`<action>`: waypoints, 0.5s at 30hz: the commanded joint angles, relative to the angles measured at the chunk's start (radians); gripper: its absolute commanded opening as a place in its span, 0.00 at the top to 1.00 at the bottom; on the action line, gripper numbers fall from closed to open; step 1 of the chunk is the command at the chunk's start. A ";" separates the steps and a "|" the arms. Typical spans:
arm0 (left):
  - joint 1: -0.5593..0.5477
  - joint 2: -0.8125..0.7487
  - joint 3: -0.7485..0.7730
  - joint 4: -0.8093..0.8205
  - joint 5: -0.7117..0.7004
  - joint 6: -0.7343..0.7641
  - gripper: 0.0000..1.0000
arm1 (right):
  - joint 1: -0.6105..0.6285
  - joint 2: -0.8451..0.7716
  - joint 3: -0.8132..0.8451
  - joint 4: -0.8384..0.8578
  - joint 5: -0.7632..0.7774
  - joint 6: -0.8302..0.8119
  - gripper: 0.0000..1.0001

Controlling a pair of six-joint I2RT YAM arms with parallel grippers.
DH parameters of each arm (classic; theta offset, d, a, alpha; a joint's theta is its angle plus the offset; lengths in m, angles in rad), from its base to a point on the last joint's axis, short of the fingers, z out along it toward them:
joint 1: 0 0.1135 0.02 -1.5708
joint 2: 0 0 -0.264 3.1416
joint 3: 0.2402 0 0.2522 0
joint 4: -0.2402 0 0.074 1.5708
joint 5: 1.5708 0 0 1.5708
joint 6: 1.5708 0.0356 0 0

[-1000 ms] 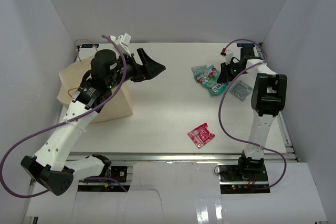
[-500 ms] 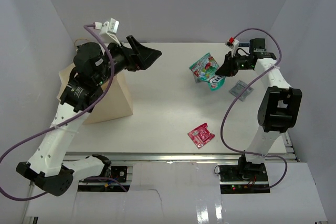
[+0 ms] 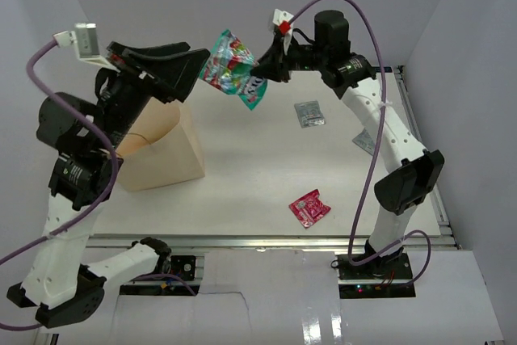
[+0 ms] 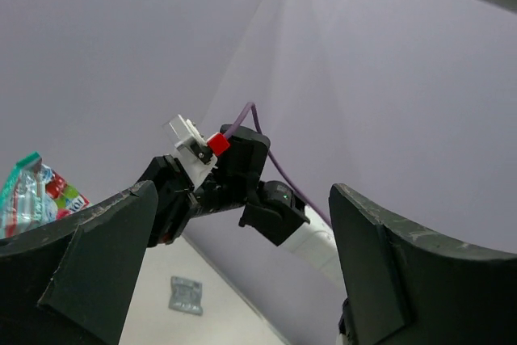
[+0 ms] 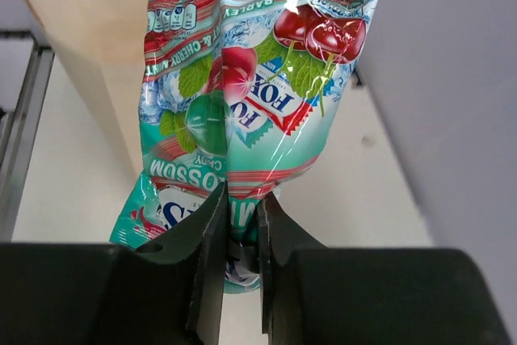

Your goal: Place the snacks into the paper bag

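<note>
The teal-green packet is high and its loose end (image 3: 219,56) faces the paper bag, so my right gripper carries on going over the bag's opening (image 3: 156,124) and lets go there.
My right gripper (image 3: 260,65) is shut on the teal-green packet (image 3: 233,68) and holds it high in the air, just right of the paper bag (image 3: 161,151). In the right wrist view the jaws (image 5: 241,209) pinch the packet's (image 5: 250,78) lower edge, with the bag's tan wall (image 5: 89,14) behind. My left gripper (image 3: 179,70) is raised above the bag, open and empty; its wide-spread fingers (image 4: 89,272) frame the right arm. A red-pink packet (image 3: 309,208) and two silver-grey packets (image 3: 308,113) (image 3: 363,141) lie on the table. The orange-yellow packet is out of view.
White walls enclose the table on the left, back and right. A metal rail (image 3: 275,240) runs along the near edge. Purple cables loop off both arms. One silver packet also shows in the left wrist view (image 4: 186,295).
My right gripper has lifted the teal-green packet off the table and carried it up and left towards the bag. My left arm has risen above the bag. A silver packet now lies uncovered.
</note>
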 commanded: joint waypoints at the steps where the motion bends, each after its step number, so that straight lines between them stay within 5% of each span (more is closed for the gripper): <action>1: -0.003 -0.068 -0.012 0.075 -0.050 0.002 0.02 | 0.077 0.064 0.193 0.173 0.111 0.111 0.92; 15: -0.003 -0.211 -0.156 0.169 -0.096 0.018 0.02 | 0.493 0.268 0.301 0.570 0.620 0.120 0.92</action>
